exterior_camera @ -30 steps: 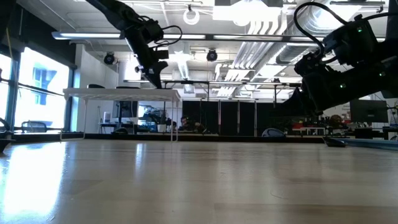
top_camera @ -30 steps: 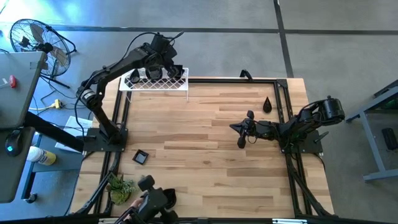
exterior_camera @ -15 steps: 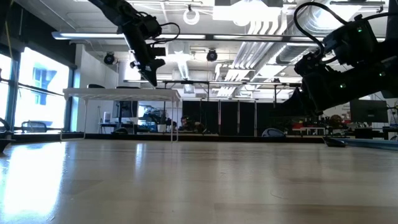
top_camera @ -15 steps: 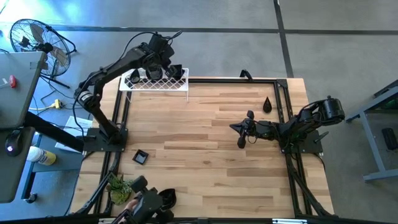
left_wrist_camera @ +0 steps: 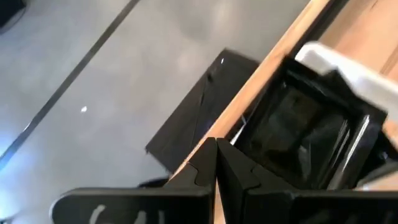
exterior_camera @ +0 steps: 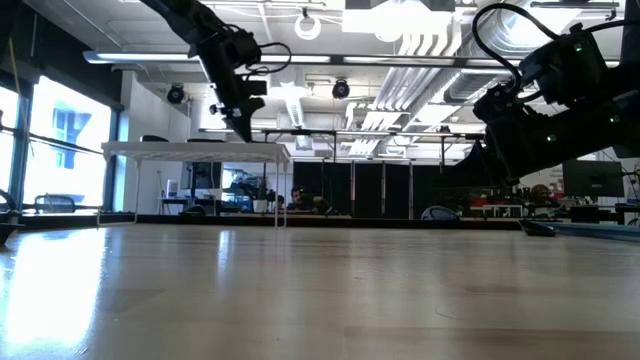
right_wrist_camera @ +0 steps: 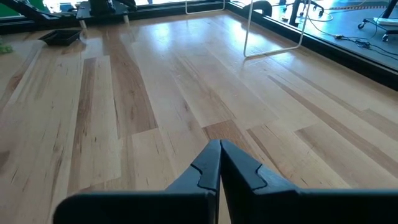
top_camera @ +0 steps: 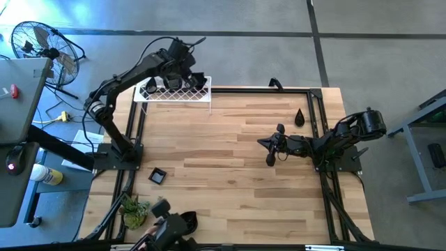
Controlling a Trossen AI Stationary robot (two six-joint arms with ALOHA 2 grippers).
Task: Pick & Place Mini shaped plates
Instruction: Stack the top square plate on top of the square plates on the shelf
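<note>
The left gripper's fingers are shut and empty and slant past the square black plate [left_wrist_camera: 298, 130]. Next, the left gripper moves back, opens and comes in from the rack's near side [top_camera: 185, 100].
Several glossy black mini shaped plates [top_camera: 171, 84] stand in the white wire rack [top_camera: 174, 96] at the table's far left. My left gripper [top_camera: 188, 75] hangs shut just above the rack's far side, pointing slantwise down. In its wrist view the shut fingertips [left_wrist_camera: 216, 155] lie beside a square black plate [left_wrist_camera: 305, 134] in the rack and hold nothing. A teardrop plate [top_camera: 300, 117] lies flat at the far right, and a square one [top_camera: 157, 176] at the near left. My right gripper [top_camera: 261, 142] waits shut, low over the table's right half.
A small green plant [top_camera: 134, 210] stands at the near left corner, with a dark thing [top_camera: 174, 224] beside it at the near edge. A black frame [top_camera: 317, 104] runs around the table. The bare wood in the middle [top_camera: 223, 160] is free.
The dark thing by the plant at the near edge has shifted about. Both grippers have stayed shut; the left one has shifted slightly and the right one has stayed in place.
</note>
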